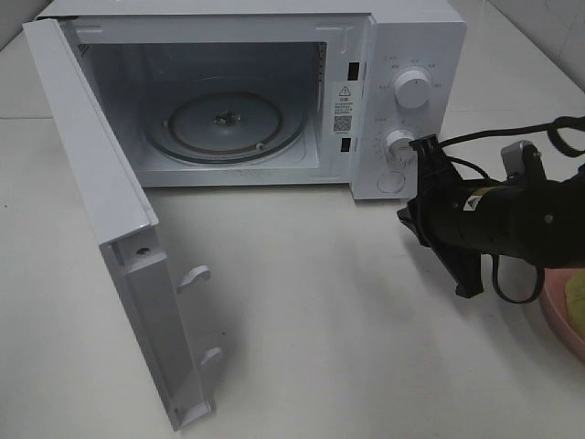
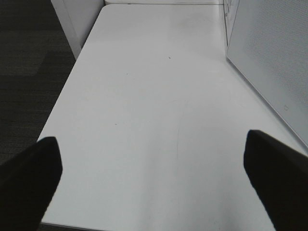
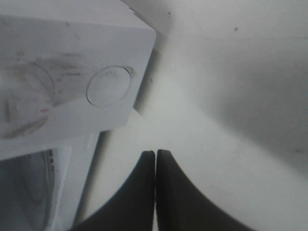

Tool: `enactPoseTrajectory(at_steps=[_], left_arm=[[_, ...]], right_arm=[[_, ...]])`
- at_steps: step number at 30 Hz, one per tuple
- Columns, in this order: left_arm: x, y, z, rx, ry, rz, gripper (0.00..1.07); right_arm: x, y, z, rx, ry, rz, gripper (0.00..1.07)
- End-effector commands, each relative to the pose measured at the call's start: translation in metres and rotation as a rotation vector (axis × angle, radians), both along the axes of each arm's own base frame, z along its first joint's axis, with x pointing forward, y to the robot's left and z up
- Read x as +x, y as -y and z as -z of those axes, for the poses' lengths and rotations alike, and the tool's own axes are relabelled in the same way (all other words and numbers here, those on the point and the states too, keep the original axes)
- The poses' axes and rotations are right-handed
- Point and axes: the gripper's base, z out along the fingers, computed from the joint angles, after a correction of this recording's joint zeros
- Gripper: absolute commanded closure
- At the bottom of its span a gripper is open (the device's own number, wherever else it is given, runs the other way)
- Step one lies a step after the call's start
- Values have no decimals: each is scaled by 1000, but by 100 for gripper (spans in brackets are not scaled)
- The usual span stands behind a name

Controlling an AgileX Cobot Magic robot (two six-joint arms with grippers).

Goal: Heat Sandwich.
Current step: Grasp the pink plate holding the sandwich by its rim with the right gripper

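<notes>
The microwave door [image 1: 96,137] is swung clear of the glass turntable, so the robot's right gripper should keep going from the round button toward the salmon-pink plate [image 1: 554,306], opening on the way.
The white microwave [image 1: 416,46] stands at the back with its door [image 1: 91,174] swung fully open to the left. Its glass turntable [image 1: 228,123] is bare. The sandwich [image 1: 575,298], a yellowish-green piece, lies on a salmon-pink plate [image 1: 556,322] at the right edge, mostly cut off. My right gripper [image 1: 403,218] is shut and empty, just below the microwave's control panel and left of the plate. In the right wrist view its fingertips [image 3: 155,154] touch each other near the microwave's round button [image 3: 108,85]. My left gripper [image 2: 154,183] is open and empty over the bare table.
The open door reaches far forward over the left of the table [image 1: 347,329], with two latch hooks [image 1: 194,276] on its inner edge. The microwave's knobs [image 1: 412,89] sit just above my right gripper. In the left wrist view a microwave wall [image 2: 274,57] stands beside the gripper.
</notes>
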Motion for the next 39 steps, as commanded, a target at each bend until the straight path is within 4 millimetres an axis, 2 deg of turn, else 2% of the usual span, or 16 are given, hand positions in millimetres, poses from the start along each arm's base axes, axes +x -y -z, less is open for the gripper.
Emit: enactPoseTrajectory(at_steps=[1, 6, 7, 9, 12, 13, 17, 18, 21, 31, 39], left_arm=[[-4, 0, 0, 5, 37, -3, 9], [-4, 0, 0, 5, 37, -3, 9], [-4, 0, 0, 5, 37, -3, 9], [-4, 0, 0, 5, 37, -3, 9], [-4, 0, 0, 5, 37, -3, 9], [-4, 0, 0, 5, 37, -3, 9], [-4, 0, 0, 5, 37, -3, 9], [-4, 0, 0, 5, 37, -3, 9], [-4, 0, 0, 5, 37, -3, 9], [-4, 0, 0, 5, 37, -3, 9], [-4, 0, 0, 5, 37, -3, 9]], right_arm=[[-10, 1, -9, -113, -62, -140, 103], [-23, 2, -19, -258, -109, -343, 102], [-28, 2, -25, -328, -105, -445, 101], [-30, 2, -29, -359, -98, -489, 100], [-39, 3, -38, -507, -72, -712, 99], [-39, 3, -38, -507, -72, -712, 99], [-53, 5, -48, -646, -63, -969, 98], [-53, 5, -48, -646, -63, -969, 98], [-61, 8, -53, -719, -68, -1109, 97], [-80, 20, -54, -782, -280, -1326, 93], [-73, 23, -68, -846, -346, -1392, 90]])
